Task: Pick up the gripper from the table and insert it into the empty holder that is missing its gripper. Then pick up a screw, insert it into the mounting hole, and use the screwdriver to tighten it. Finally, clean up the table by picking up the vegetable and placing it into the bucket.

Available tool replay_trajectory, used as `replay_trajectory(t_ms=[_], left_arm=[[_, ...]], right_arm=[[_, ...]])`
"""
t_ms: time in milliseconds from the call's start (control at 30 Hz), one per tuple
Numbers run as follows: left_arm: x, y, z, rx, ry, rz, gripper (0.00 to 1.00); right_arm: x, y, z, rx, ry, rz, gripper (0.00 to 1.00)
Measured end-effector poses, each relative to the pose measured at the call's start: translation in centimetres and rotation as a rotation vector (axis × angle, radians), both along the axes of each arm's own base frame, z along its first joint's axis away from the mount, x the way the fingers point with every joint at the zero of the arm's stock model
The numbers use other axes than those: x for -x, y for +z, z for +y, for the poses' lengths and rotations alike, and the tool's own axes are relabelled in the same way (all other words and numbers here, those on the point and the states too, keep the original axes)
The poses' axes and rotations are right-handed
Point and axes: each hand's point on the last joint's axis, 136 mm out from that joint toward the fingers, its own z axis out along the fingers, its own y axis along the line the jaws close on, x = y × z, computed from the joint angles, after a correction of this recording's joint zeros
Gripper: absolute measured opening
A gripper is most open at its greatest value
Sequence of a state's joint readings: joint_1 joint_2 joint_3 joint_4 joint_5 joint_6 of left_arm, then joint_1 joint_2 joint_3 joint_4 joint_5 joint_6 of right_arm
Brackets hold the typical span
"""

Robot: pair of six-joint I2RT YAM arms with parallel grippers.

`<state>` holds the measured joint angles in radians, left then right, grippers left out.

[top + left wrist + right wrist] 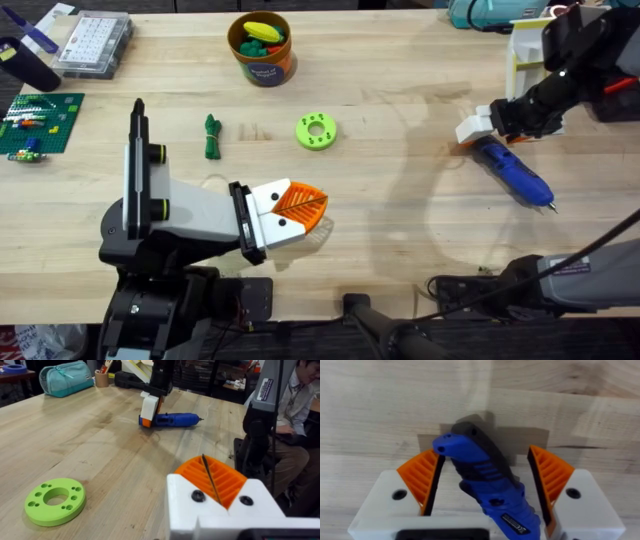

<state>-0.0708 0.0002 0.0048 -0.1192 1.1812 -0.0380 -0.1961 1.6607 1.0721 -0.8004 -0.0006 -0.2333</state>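
Observation:
The blue screwdriver point(514, 171) will come away free of any cord when I lift it, because the rear end point(462, 437) stops in a closed cap with clear wood around it.
The blue screwdriver point(520, 175) lies on the table at the right, metal tip toward the front edge. My right gripper point(480, 130) is open and straddles its rear end. In the right wrist view the orange pads point(422, 472) stand on either side of the screwdriver point(485, 475) with a gap on one side. My left gripper point(305, 203) is shut near the front middle, orange pads pressed together with nothing between them point(210, 477). The dark green vegetable point(211, 136) lies left of centre. The orange bucket point(262, 62) stands at the back. The loose gripper, holder and screw are out of view.
A lime-green ring point(316, 130) lies between the vegetable and the screwdriver. A clear parts box point(92, 45) and a green plate with small bits point(38, 122) sit at the far left. A white and yellow frame point(522, 55) is part of the right arm.

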Motion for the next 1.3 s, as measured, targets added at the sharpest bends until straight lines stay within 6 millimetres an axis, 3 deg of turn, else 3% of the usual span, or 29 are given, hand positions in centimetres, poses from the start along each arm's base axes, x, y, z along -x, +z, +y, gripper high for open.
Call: replay_trajectory(t_ms=[633,833,1067,1300], left_arm=[[0.0,0.0,0.0,0.000,-0.002,0.000,0.011],[0.0,0.0,0.0,0.000,-0.002,0.000,0.011],[0.0,0.0,0.0,0.000,-0.002,0.000,0.011],[0.0,0.0,0.0,0.000,-0.002,0.000,0.011]], right_arm=[[1.3,0.2,0.1,-0.010,0.012,0.057,0.987],[0.6,0.8,0.1,0.005,0.150,0.036,0.987],[1.9,0.8,0.3,0.003,0.357,0.081,0.987],[2.9,0.8,0.5,-0.009,0.447,0.118,0.963]])
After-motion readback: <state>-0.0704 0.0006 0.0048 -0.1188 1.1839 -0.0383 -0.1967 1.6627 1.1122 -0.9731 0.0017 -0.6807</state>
